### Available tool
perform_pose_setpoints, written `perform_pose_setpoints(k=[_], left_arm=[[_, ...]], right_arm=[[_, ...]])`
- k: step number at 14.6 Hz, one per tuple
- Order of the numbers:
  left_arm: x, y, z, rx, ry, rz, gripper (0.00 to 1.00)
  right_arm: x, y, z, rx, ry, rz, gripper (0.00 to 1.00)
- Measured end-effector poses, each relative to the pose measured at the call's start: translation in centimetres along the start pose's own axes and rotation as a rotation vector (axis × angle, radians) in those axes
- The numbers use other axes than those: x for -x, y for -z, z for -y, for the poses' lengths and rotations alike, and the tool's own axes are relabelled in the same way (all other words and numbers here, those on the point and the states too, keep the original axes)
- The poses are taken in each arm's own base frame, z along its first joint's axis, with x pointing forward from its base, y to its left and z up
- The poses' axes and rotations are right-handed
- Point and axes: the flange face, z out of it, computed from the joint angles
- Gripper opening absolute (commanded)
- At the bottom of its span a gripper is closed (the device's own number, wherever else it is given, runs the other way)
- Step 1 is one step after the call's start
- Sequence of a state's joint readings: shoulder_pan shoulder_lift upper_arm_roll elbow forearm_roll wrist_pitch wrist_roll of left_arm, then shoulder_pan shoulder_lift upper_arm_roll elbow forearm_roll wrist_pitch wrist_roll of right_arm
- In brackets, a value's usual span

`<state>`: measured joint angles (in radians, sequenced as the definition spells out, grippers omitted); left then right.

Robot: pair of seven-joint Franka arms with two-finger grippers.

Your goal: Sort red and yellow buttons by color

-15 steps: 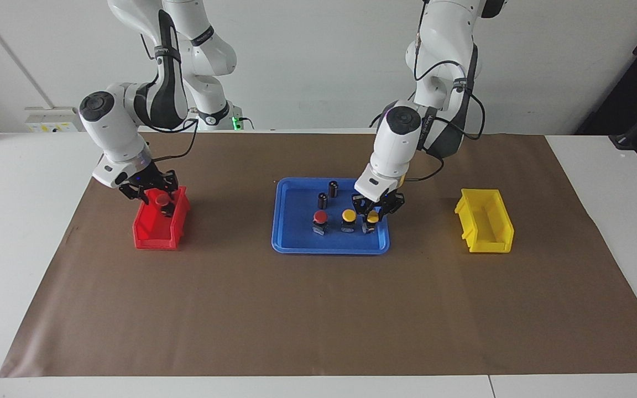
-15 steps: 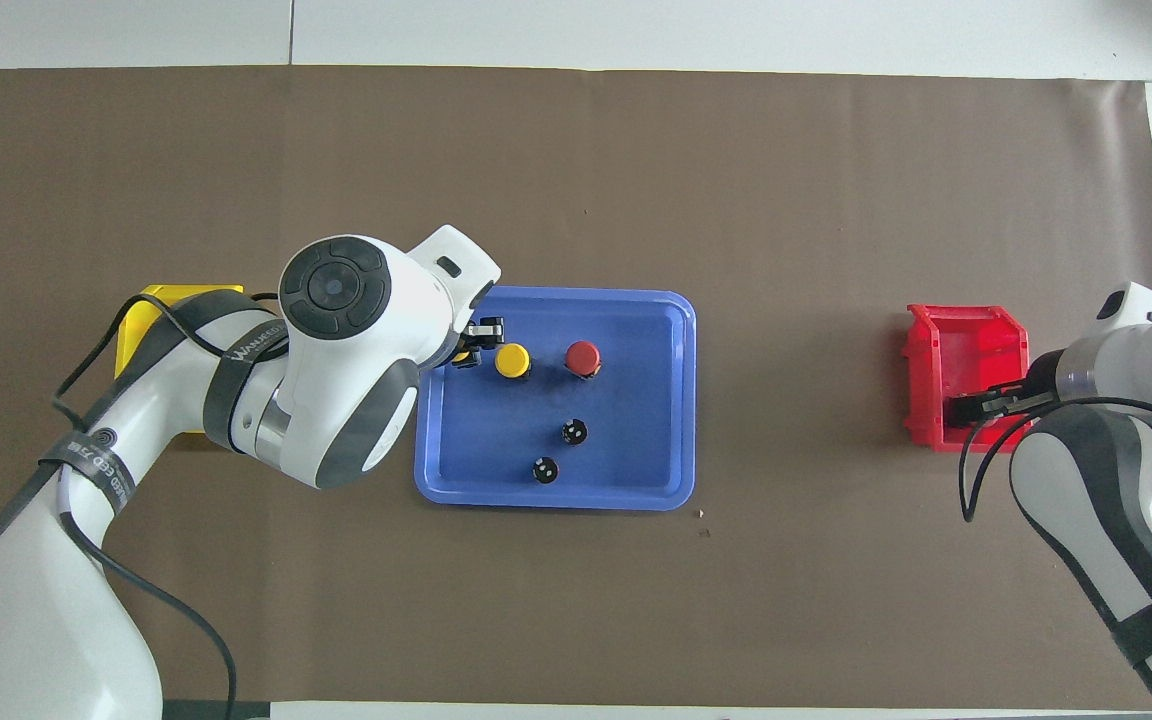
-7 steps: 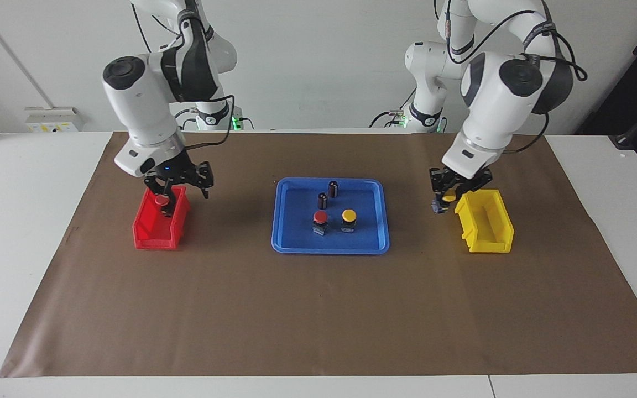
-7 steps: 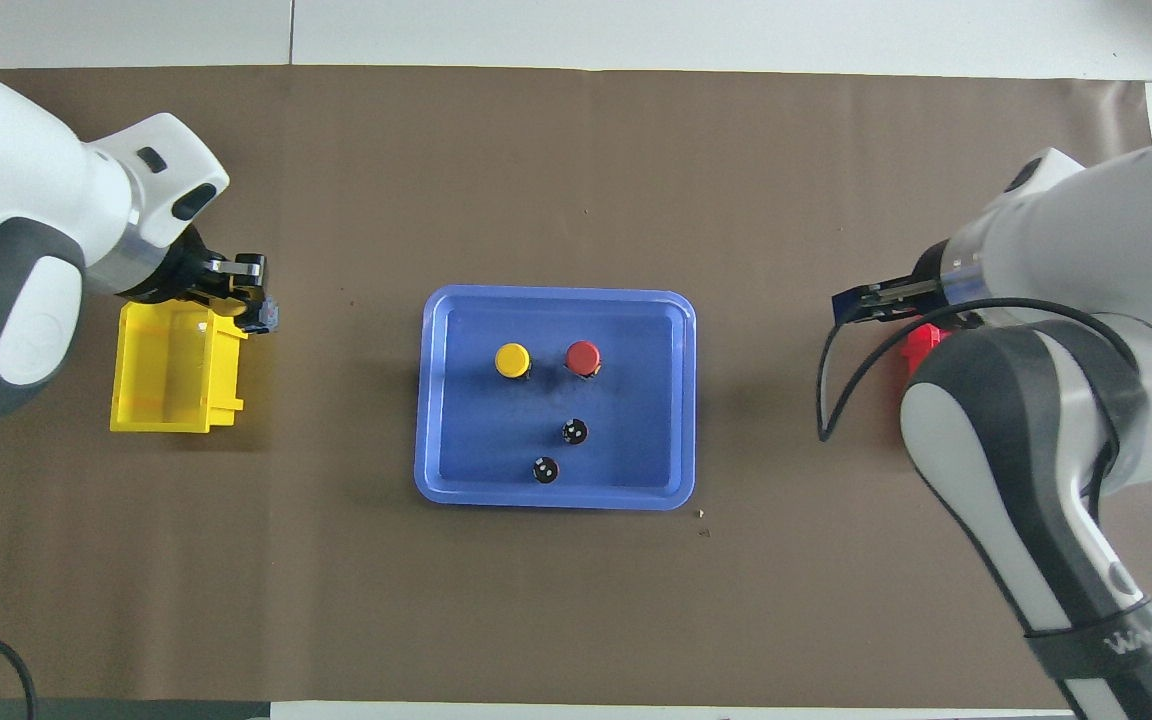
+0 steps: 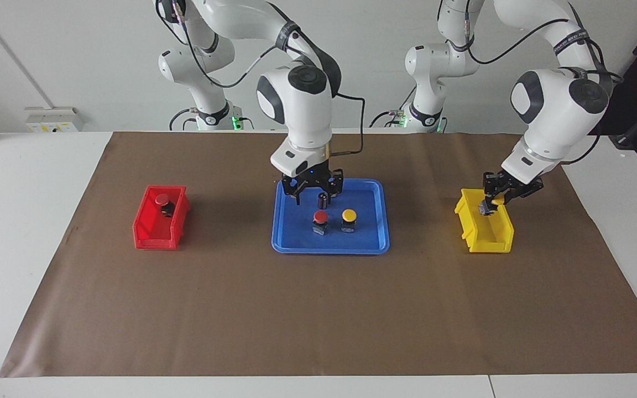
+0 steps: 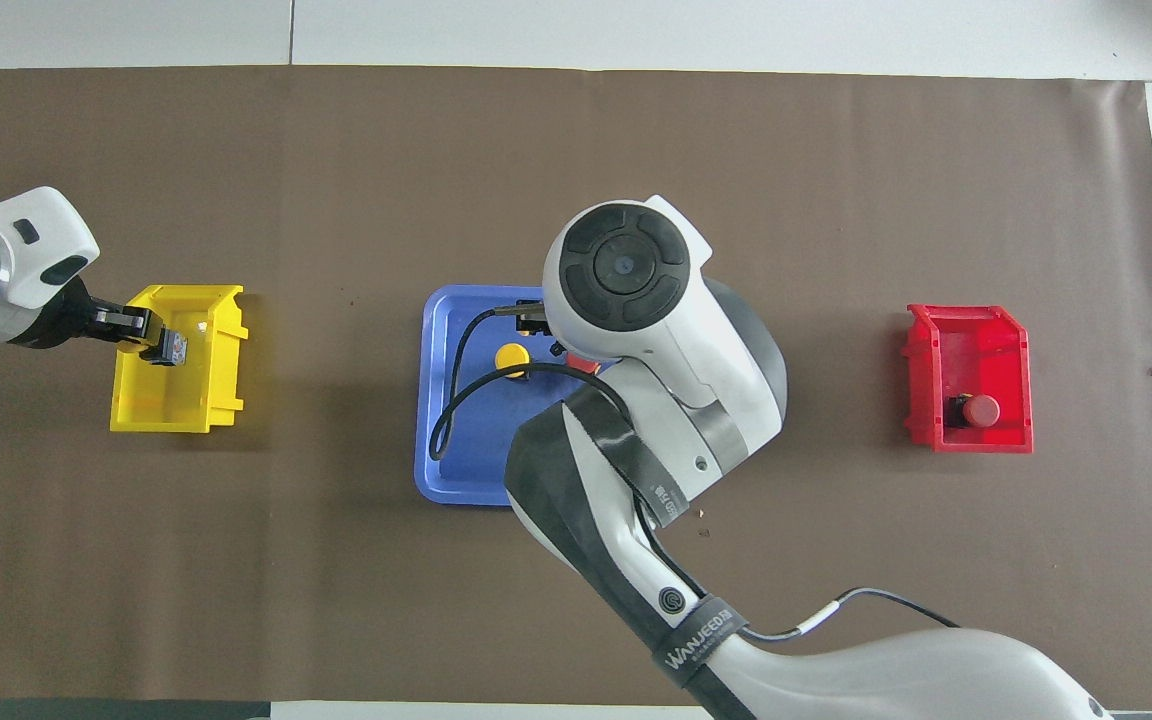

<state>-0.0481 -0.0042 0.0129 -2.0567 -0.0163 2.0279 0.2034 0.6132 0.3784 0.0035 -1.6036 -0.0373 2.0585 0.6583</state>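
I am about to lift the tray's red button [image 6: 581, 364], and it will bring its base along, because the red bin's button keeps its black base [image 6: 957, 410].
My left gripper [image 5: 491, 201] is shut on a yellow button [image 5: 497, 200] and holds it over the yellow bin [image 5: 487, 236], as the overhead view [image 6: 162, 346] also shows. My right gripper [image 5: 313, 192] is open, over the part of the blue tray [image 5: 329, 244] farther from the robots, just above the red button [image 5: 320, 216]. A second yellow button [image 5: 349, 215] stands beside that red one, toward the left arm's end. Another red button [image 5: 162, 200] lies in the red bin [image 5: 152, 235]. In the overhead view my right arm partly hides the tray's red button.
One dark silver-topped cylinder [image 5: 323, 198] shows on the tray under my right gripper; the other is hidden by it. The bins stand at either end of the brown mat [image 5: 318, 309], with the tray between them.
My right gripper has left the red bin, where the red button now lies, and swung over the blue tray. My left gripper has carried a yellow button from the tray to above the yellow bin.
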Motion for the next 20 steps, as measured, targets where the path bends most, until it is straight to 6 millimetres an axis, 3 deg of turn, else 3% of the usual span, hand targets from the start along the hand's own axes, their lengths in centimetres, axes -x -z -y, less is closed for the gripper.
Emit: perform_pose_setpoints(k=[2,5,6,7,8,11,12,13,15,18,20], left_arm=[[1.0,-2.0,0.4,-0.001,-0.005,-0.003,0.02],[2.1,-5.2,0.2,-0.003,-0.005,-0.011,0.04],[2.5,-6.2,0.2,-0.006,-0.003,-0.020,0.09],[2.9,-7.1,0.4,-0.008,0.000,-0.029,0.31],[3.1,-7.7,0.5,-0.009,0.003,-0.033,0.63],[3.1,-7.5,0.6,-0.011,0.005,-0.041,0.70],[2.9,-7.2,0.6,-0.011,0.005,-0.042,0.70],[2.7,-6.5,0.7,-0.010,0.005,-0.038,0.75],[1.7,-3.4,0.8,-0.003,0.004,-0.012,1.00],[0.2,6.8,0.5,-0.002,-0.007,-0.016,1.00],[0.3,14.1,-0.1,-0.008,-0.018,-0.045,1.00]], right_arm=[[0.2,-2.4,0.4,0.007,0.004,0.009,0.79],[0.8,-3.7,0.3,0.009,0.010,0.010,0.74],[0.9,-4.1,0.2,0.006,0.010,0.006,0.73],[1.1,-4.6,0.0,0.008,0.010,0.008,0.72],[1.3,-5.1,-0.1,0.010,0.011,0.011,0.70],[1.9,-6.1,-0.3,0.015,0.014,0.018,0.63],[2.0,-6.4,-0.4,0.016,0.014,0.020,0.57],[2.1,-6.6,-0.4,0.015,0.015,0.018,0.40],[2.2,-6.8,-0.5,0.014,0.015,0.016,0.20],[1.4,-5.3,-0.7,0.010,0.006,0.004,0.17],[-0.7,-1.7,-1.8,0.030,-0.005,0.009,0.17]])
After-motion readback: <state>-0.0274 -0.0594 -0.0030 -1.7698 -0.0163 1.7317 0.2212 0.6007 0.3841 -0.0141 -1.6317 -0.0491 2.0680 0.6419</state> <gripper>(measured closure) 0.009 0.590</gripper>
